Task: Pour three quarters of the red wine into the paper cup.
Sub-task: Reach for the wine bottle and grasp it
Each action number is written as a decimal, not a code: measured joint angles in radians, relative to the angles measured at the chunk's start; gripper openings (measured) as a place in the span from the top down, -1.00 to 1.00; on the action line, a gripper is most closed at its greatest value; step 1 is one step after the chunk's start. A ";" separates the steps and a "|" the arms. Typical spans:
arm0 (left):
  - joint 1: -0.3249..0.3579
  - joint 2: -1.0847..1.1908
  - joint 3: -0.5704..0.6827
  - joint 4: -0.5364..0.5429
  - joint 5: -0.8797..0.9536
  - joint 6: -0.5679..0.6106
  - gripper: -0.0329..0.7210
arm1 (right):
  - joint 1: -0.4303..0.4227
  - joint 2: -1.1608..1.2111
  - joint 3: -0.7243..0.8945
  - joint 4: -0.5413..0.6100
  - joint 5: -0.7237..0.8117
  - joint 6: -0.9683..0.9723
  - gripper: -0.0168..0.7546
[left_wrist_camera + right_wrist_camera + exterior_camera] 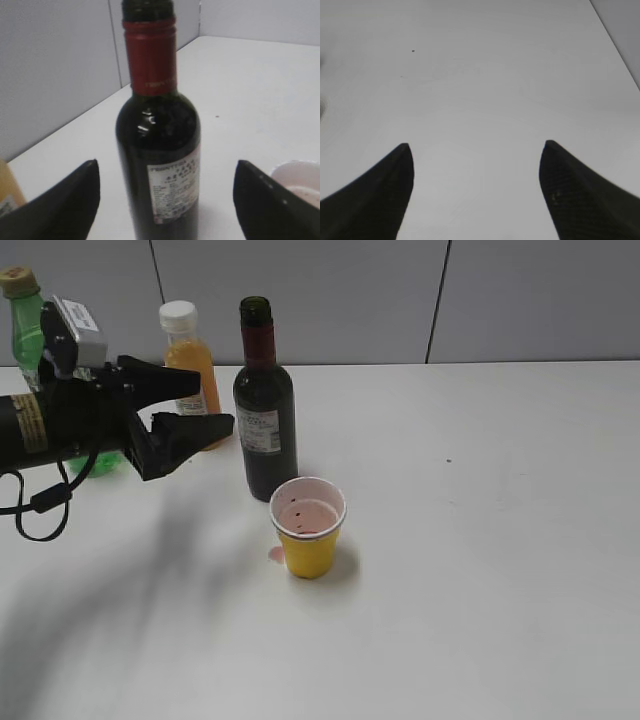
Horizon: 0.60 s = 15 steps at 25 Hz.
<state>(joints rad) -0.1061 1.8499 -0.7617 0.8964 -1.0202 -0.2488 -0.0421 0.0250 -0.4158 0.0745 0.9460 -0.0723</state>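
Observation:
The dark green wine bottle [266, 425] looks almost black with wine at the shoulder [263, 377], so it will become see-through green there when I pour into the paper cup.
The dark green wine bottle [265, 410] with red neck foil and white label stands upright and uncapped in the middle of the white table. It stands in the middle of the left wrist view [159, 150]. The red wine inside looks nearly black. The yellow paper cup [308, 528] with a pink-stained white inside stands just in front and right of the bottle; its rim shows in the left wrist view [300, 182]. My left gripper [205, 405] is open, just left of the bottle, its fingers [165, 172] on either side but apart from it. My right gripper [476, 147] is open over bare table.
An orange juice bottle [188, 365] with a white cap stands behind my left gripper, left of the wine bottle. A green plastic bottle [28, 330] stands at the far left, behind the arm. A small pink spot [275, 555] lies on the table by the cup.

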 joint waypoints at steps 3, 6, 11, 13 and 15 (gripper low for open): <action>0.000 0.044 -0.037 0.071 -0.045 -0.066 -0.76 | 0.000 0.000 0.000 0.000 0.000 0.000 -0.58; 0.000 0.089 -0.087 0.127 -0.061 -0.122 -0.76 | 0.000 0.000 0.000 0.000 0.000 0.000 -0.58; 0.000 0.107 -0.110 0.112 -0.052 -0.144 -0.76 | 0.000 0.000 0.000 0.001 0.000 0.000 -0.58; 0.000 0.108 -0.111 0.095 -0.042 -0.144 -0.76 | 0.000 0.000 0.000 0.001 0.000 0.000 -0.58; 0.000 0.117 -0.122 0.085 -0.031 -0.144 -0.76 | 0.000 0.000 0.000 0.001 0.000 0.000 -0.58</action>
<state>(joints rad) -0.1061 1.9671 -0.8840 0.9818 -1.0507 -0.3930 -0.0421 0.0250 -0.4158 0.0754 0.9460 -0.0723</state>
